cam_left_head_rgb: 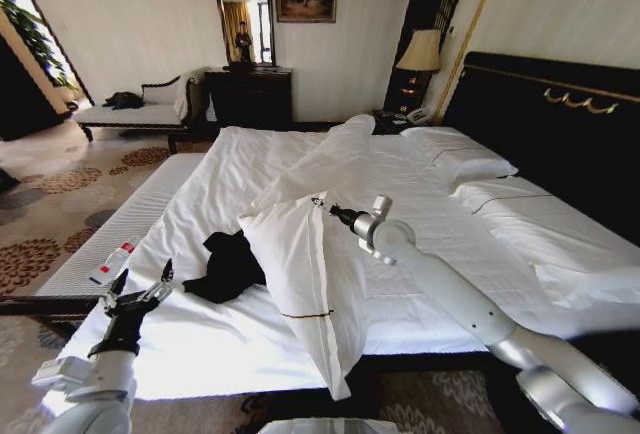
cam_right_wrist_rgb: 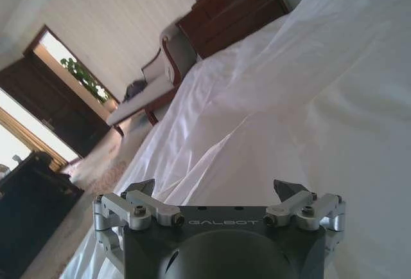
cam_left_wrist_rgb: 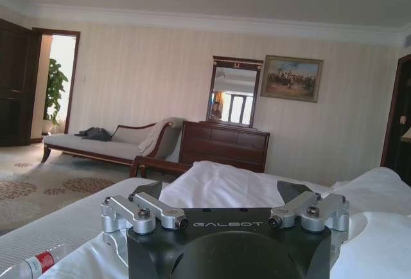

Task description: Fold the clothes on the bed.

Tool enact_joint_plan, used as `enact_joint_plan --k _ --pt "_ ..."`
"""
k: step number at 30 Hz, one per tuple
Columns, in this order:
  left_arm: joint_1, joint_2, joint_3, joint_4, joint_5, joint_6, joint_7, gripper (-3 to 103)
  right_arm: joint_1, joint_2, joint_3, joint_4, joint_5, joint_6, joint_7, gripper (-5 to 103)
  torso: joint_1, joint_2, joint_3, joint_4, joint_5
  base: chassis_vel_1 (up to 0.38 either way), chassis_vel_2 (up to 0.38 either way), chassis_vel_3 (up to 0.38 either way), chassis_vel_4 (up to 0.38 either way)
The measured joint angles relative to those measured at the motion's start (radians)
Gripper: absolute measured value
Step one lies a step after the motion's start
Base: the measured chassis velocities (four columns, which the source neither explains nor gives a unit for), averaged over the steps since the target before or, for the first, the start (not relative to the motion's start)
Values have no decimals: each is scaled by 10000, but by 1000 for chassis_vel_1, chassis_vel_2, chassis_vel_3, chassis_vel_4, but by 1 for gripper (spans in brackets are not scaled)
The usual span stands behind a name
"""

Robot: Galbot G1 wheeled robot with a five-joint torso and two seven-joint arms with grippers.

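Note:
I expect to uncover more of the black T-shirt when I pull back the white duvet point(cam_left_head_rgb: 301, 259), because the T-shirt's side goes out of sight under the duvet's folded edge point(cam_left_head_rgb: 257, 261).
The clothes point(cam_left_head_rgb: 228, 266), a crumpled black T-shirt, lie on the white bed point(cam_left_head_rgb: 200, 339) near its foot edge, partly tucked against a bunched white duvet point(cam_left_head_rgb: 310, 274). My left gripper point(cam_left_head_rgb: 140, 289) hovers open just left of the shirt, apart from it, over the bed's corner. In the left wrist view the left gripper point(cam_left_wrist_rgb: 221, 192) has spread fingers with nothing between them. My right gripper point(cam_left_head_rgb: 322, 202) reaches to the top of the duvet ridge, above and right of the shirt. In the right wrist view the right gripper point(cam_right_wrist_rgb: 212, 189) is open over white bedding.
A narrow white bench point(cam_left_head_rgb: 100, 239) with a bottle point(cam_left_head_rgb: 112, 262) stands left of the bed. A chaise point(cam_left_head_rgb: 140, 112), dark dresser point(cam_left_head_rgb: 250, 96) and mirror line the far wall. Pillows point(cam_left_head_rgb: 465, 159), a dark headboard point(cam_left_head_rgb: 560, 104) and a lamp point(cam_left_head_rgb: 420, 52) are at right.

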Motion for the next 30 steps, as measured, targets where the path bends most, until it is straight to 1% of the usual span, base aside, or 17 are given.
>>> enact_joint_plan --k 2,3,6,8,11,12,14,15,16,17,19,20,24,27,28,29,30 --pt "11 -2 -25 3 1 -61 -6 100 494 223 -145 -394 166 -278 193 100 -1 0 0 0 -1 0 0 0 0" --pt "11 -2 -25 3 1 -61 -6 100 494 223 -145 -394 166 -278 193 100 -1 0 0 0 -1 0 0 0 0" --pt "19 -8 -50 54 19 -140 -11 100 1187 630 -304 -1001 377 -533 268 100 0 -1 0 -1 0 0 0 0 0" --pt "17 -6 -65 76 20 -157 -12 100 1387 782 -377 -1197 416 -636 322 100 0 0 0 0 -1 0 0 0 0" --pt "-11 28 -134 134 -1 -180 -18 100 1815 1278 -654 -1674 523 -1179 806 100 -1 0 0 1 -1 0 0 0 0" --pt "-11 28 -134 134 -1 -180 -18 100 1815 1278 -654 -1674 523 -1179 806 100 -1 0 0 1 -1 0 0 0 0" --pt "-27 45 -152 169 -20 -191 -22 100 1930 1569 -799 -1836 536 -1470 1117 100 0 0 0 1 -2 0 0 0 0" --pt "-47 61 -166 213 -31 -209 -25 100 1988 1836 -914 -1967 539 -1758 1451 100 0 0 0 2 0 0 0 0 0" --pt "-65 68 -170 249 -40 -225 -28 100 2010 1977 -967 -2050 536 -1865 1545 100 0 0 0 2 -1 0 0 0 0" --pt "-65 68 -170 249 -40 -225 -28 100 2010 1977 -967 -2050 536 -1865 1545 100 0 0 0 2 -1 0 0 0 0" --pt "-134 83 -171 355 -55 -261 -34 100 2048 2307 -1048 -2213 476 -1936 1582 100 0 0 0 1 -1 0 0 0 0" --pt "-134 83 -171 355 -55 -261 -34 100 2048 2307 -1048 -2213 476 -1936 1582 100 0 0 0 1 -1 0 0 0 0" --pt "-258 91 -131 550 -59 -319 -46 100 2137 2719 -1171 -2415 379 -1968 1572 100 0 0 0 1 -1 0 0 0 0" --pt "-297 93 -107 601 -59 -332 -46 100 2140 2799 -1205 -2456 330 -1985 1572 102 0 0 0 1 -1 0 0 0 0" --pt "-326 99 -90 637 -60 -340 -48 100 2139 2832 -1225 -2477 273 -2009 1569 93 0 0 0 1 -1 0 0 0 0" --pt "-366 117 -80 678 -60 -345 -48 100 2127 2854 -1260 -2493 178 -2031 1564 88 -1 1 0 0 0 0 0 0 0" --pt "-366 117 -80 678 -60 -345 -48 100 2127 2854 -1260 -2493 178 -2031 1564 88 -1 1 0 0 0 0 0 0 0"
